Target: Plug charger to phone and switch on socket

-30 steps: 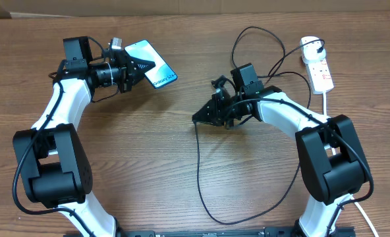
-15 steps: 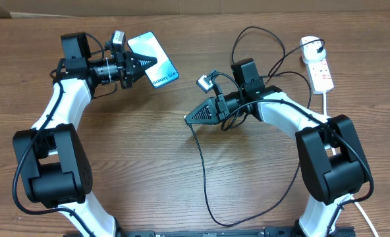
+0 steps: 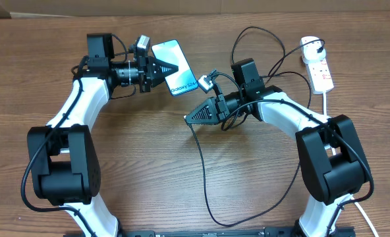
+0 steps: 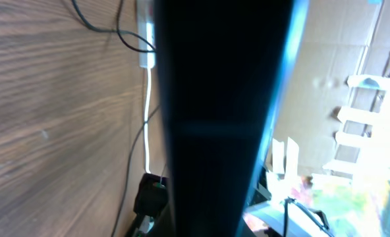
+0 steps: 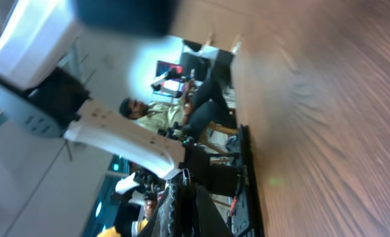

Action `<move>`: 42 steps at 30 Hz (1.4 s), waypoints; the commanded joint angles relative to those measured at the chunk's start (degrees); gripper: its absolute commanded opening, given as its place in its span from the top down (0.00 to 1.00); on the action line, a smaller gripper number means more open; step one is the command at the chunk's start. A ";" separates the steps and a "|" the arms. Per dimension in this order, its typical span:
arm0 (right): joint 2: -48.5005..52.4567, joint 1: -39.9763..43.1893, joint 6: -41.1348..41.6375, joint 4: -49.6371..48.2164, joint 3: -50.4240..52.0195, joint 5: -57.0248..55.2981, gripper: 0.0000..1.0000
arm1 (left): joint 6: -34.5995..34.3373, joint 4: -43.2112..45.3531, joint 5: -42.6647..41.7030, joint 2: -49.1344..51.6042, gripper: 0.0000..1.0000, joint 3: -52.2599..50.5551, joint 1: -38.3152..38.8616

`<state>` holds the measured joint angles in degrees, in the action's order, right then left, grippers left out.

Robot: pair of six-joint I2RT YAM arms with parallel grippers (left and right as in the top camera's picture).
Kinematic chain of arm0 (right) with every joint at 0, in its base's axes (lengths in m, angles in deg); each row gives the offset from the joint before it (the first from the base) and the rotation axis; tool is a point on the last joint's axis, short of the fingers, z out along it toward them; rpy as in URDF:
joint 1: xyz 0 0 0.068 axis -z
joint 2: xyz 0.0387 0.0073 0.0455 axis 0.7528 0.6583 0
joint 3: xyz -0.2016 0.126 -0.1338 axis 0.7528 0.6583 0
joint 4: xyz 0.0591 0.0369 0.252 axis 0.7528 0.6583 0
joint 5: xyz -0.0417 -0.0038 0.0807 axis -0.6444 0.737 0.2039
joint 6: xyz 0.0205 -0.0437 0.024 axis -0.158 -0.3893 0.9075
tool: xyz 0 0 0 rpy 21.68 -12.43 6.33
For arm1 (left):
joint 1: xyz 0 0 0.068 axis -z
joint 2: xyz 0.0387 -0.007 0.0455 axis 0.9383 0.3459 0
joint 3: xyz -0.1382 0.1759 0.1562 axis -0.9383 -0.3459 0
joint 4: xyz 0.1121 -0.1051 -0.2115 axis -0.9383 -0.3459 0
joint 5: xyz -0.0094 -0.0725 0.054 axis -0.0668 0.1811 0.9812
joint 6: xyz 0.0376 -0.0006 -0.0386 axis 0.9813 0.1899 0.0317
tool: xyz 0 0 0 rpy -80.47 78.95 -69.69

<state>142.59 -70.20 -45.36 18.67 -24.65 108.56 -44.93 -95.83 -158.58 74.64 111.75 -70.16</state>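
Note:
I should put the charger down and grip it farther back, near the cable (image 3: pixel 192 129), because the charger's plug tip (image 5: pixel 186 174) barely sticks out past my right gripper's fingers.
The phone (image 3: pixel 180 60), its blue screen up, is held off the table with my left gripper (image 3: pixel 170 67) shut on its left long side. In the left wrist view the phone (image 4: pixel 228 99) fills the middle as a dark band with a blue edge. My right gripper (image 3: pixel 190 117) is shut on the charger (image 3: pixel 199 171) just below and right of the phone. The small plug tip (image 5: pixel 186 176) sticks out past my right gripper (image 5: pixel 198 220). From there the black cable loops down over the table. The white socket (image 3: pixel 320 69) lies at the far right with a black plug in it.
The socket's thick white cord (image 3: pixel 327 102) runs down behind my right arm. More black cable loops (image 3: pixel 261 39) lie between that arm and the socket. A cardboard wall (image 3: pixel 182 5) borders the wooden table (image 3: pixel 142 164) at the back.
My left arm has carried the phone to the right, close to the right gripper. The right gripper turned its wrist earlier and has since stayed put with the cable.

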 commanded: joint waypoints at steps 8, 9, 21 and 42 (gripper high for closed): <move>-0.81 0.72 7.19 17.00 -0.39 -50.93 0.95 | 1.16 -1.66 12.15 -0.66 0.96 0.76 -0.44; -0.81 0.72 8.63 17.81 -0.39 -54.53 0.95 | 1.16 -2.10 13.16 -0.66 0.96 0.76 -0.44; -0.81 0.70 11.74 22.49 -0.39 -69.68 0.61 | 1.14 -2.12 13.44 -0.66 0.96 0.76 -0.44; -0.79 1.44 18.86 34.10 -4.96 -67.98 0.61 | 1.16 -2.08 10.38 -0.66 0.96 0.76 -0.44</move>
<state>141.80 -68.73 -30.07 53.92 -29.94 39.16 -44.90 -98.22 -145.27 74.64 111.75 -70.27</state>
